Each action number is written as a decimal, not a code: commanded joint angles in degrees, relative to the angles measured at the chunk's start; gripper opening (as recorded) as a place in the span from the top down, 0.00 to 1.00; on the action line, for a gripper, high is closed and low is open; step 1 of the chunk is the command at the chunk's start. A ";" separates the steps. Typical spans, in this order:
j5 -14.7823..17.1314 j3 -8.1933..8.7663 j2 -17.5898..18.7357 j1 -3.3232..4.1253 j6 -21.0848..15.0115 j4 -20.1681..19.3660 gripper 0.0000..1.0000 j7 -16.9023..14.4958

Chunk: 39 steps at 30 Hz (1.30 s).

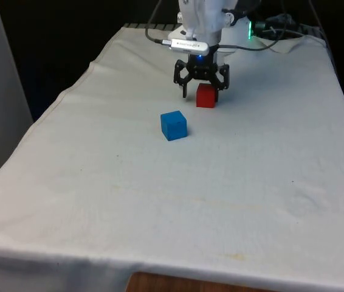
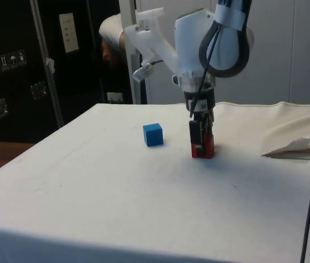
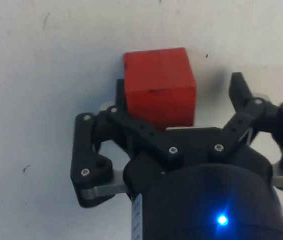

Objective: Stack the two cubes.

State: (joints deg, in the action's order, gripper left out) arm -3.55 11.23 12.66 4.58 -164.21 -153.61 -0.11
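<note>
The red cube (image 1: pixel 206 95) sits close against one finger and leaves a gap at the other (image 1: pixel 191 93), so it should slide toward the middle when the robot closes its gripper.
A red cube (image 1: pixel 206 96) rests on the white cloth at the far middle of the table. My gripper (image 1: pixel 203 89) is lowered over it and stands open, with the cube between the fingers. In the wrist view the red cube (image 3: pixel 159 86) lies close against one finger (image 3: pixel 120 95), while the other finger (image 3: pixel 240 91) stands off from it with a gap. A blue cube (image 1: pixel 173 125) sits alone on the cloth, nearer the camera and toward the front view's left. In the side view the blue cube (image 2: pixel 153 134) stands apart from the red cube (image 2: pixel 204 148) and the gripper (image 2: pixel 201 134).
Black cables (image 1: pixel 284 38) lie at the table's far end by the robot base. The cloth is bunched in a fold (image 2: pixel 294 145) beyond the red cube in the side view. Part of a person (image 2: pixel 110 39) shows behind the table.
</note>
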 commanded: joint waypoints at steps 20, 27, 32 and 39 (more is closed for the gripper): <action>0.63 -0.46 0.11 -0.46 0.63 0.63 0.99 -0.63; 0.00 0.00 -2.23 -0.06 5.16 2.12 0.99 -0.17; -0.06 0.00 -3.78 0.00 7.91 2.75 0.99 -0.17; 0.11 -0.11 -6.70 0.00 13.87 4.93 0.99 -0.29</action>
State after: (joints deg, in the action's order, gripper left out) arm -3.61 11.23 6.70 4.58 -151.95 -149.03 -0.23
